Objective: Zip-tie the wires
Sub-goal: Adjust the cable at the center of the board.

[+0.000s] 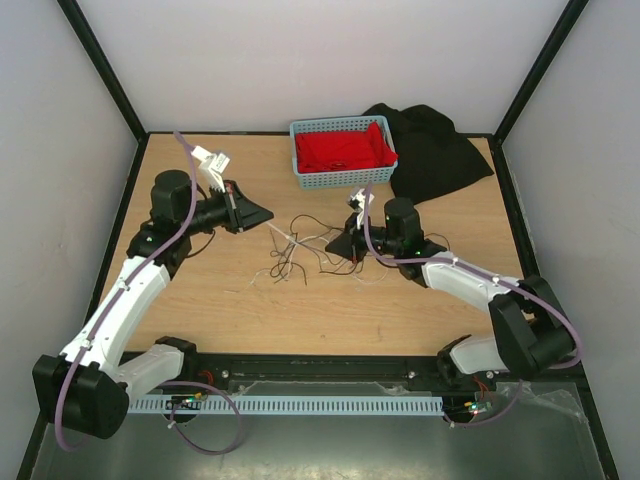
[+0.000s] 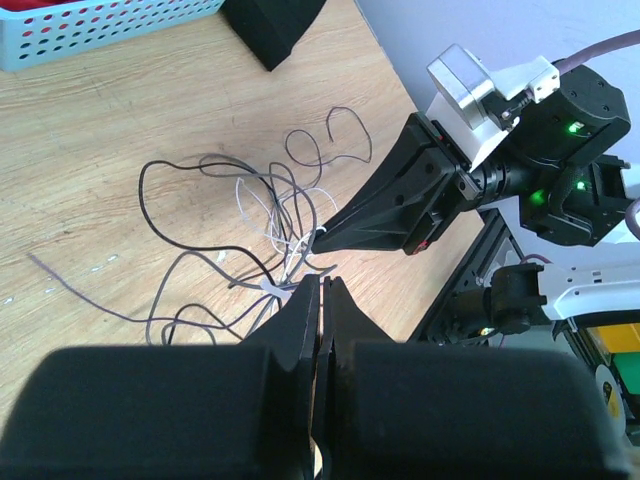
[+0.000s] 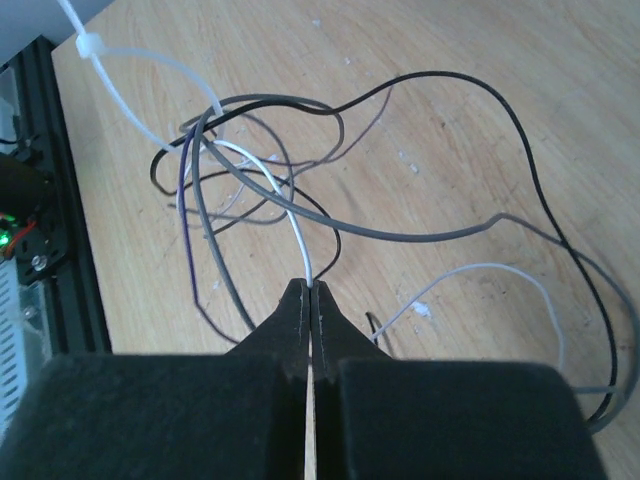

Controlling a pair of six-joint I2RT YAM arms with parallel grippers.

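My left gripper is holding the zip tie [image 1: 284, 232] tight. My right gripper should keep pulling the white wire [image 3: 294, 222] away from its loop until the wire is stretched out, then let go.
The wires [image 1: 300, 255] lie in a loose tangle of black, grey and whitish loops at the middle of the table, also in the left wrist view [image 2: 200, 165] and under the right wrist camera [image 3: 400, 230]. A thin white wire threads through the loops down into my right gripper [image 3: 310, 285], which is shut on its end. My right gripper [image 1: 330, 247] sits at the tangle's right side. My left gripper [image 1: 268, 214] is shut at the left side. A white bit of zip tie [image 2: 272, 288] lies against its tips [image 2: 322, 282]; whether it is pinched does not show.
A blue basket [image 1: 343, 180] holding a red cloth [image 1: 340, 150] stands at the back, with a black cloth [image 1: 440, 155] heaped to its right. A black rail [image 1: 320, 365] runs along the near edge between the arm bases.
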